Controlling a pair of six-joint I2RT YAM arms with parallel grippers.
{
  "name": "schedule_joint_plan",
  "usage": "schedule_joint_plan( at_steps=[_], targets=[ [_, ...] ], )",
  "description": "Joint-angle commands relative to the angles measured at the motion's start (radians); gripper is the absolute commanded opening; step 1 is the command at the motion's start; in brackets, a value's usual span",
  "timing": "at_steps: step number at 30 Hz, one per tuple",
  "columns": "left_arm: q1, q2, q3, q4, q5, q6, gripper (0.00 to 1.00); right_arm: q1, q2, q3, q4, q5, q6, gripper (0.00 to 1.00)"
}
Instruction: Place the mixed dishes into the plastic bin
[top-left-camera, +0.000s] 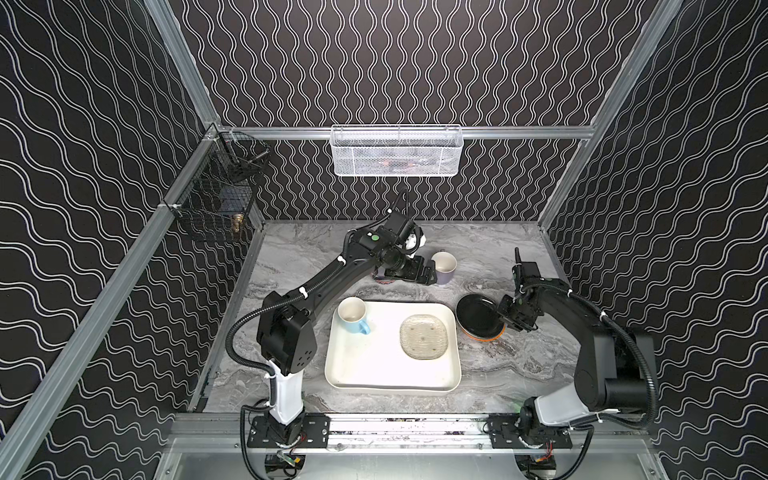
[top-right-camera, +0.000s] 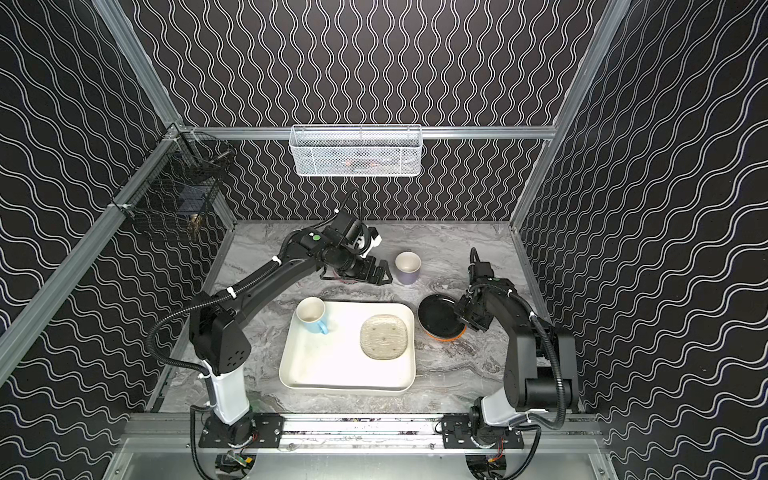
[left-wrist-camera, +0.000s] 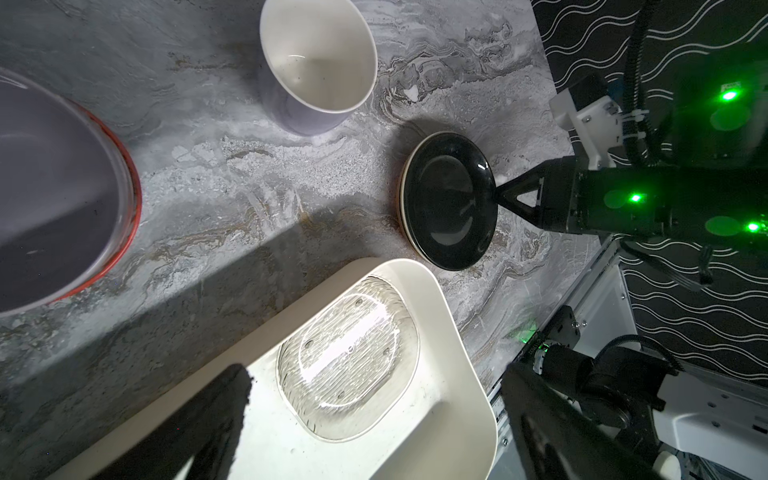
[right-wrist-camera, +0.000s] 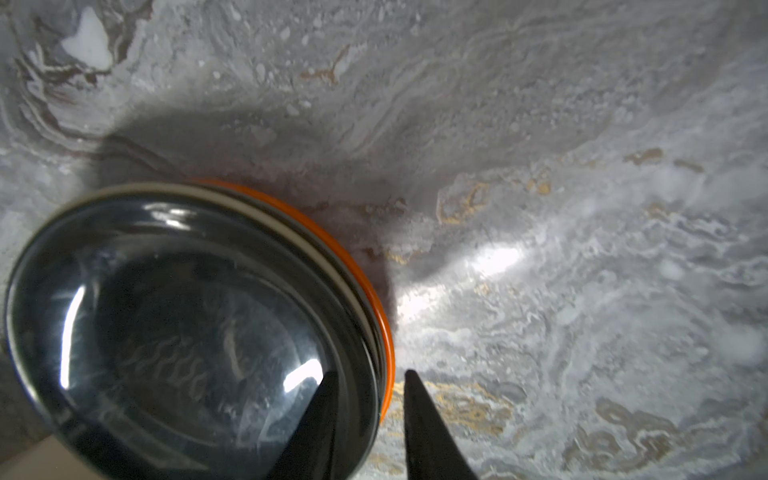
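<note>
I should bring my left gripper to the rim (top-left-camera: 458, 310) beside the bin before I lift the stack, because my right gripper straddles the stack's outer rim (top-left-camera: 501, 327) alone.
The cream plastic bin (top-left-camera: 374, 365) sits mid-table and holds a light blue mug (top-left-camera: 353, 320) and a clear glass plate (top-left-camera: 424, 336). Right of it lies a stack with a black plate (right-wrist-camera: 187, 324) on top, a pale yellow rim (right-wrist-camera: 349, 266) and an orange plate (right-wrist-camera: 376, 291) beneath. My right gripper (right-wrist-camera: 370, 374) is open a little, its fingers astride the stack's rim, one over the black plate and one outside. Behind the bin, my left gripper (top-left-camera: 429, 272) hangs wide open and holds nothing, between the lavender-grey mug (top-left-camera: 444, 266) and the red-orange bowl (left-wrist-camera: 133, 195), which holds the lavender bowl (left-wrist-camera: 50, 199).
A white wire-mesh basket (top-left-camera: 397, 151) hangs on the back rail and a black wire basket (top-left-camera: 216, 199) on the left wall. The marble table (top-left-camera: 519, 365) is walled by aluminium rails. The right arm's elbow (top-left-camera: 602, 374) rises at the front right.
</note>
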Motion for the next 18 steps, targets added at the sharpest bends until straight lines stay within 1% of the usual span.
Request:
schedule_joint_plan(
  at_steps=[1,10,18],
  targets=[
    [0.0,-0.017,-0.011,0.005,0.006,0.029,0.99,-0.002,0.023,0.012,0.034,0.01,-0.001,0.28],
    [-0.001,-0.039,-0.051,0.016,0.004,0.024,0.99,-0.03,0.023,-0.004,0.062,-0.01,-0.014,0.24],
    [0.0,-0.042,-0.053,0.015,0.0,0.023,0.98,-0.041,0.013,-0.034,0.082,-0.027,-0.018,0.15]
  ],
)
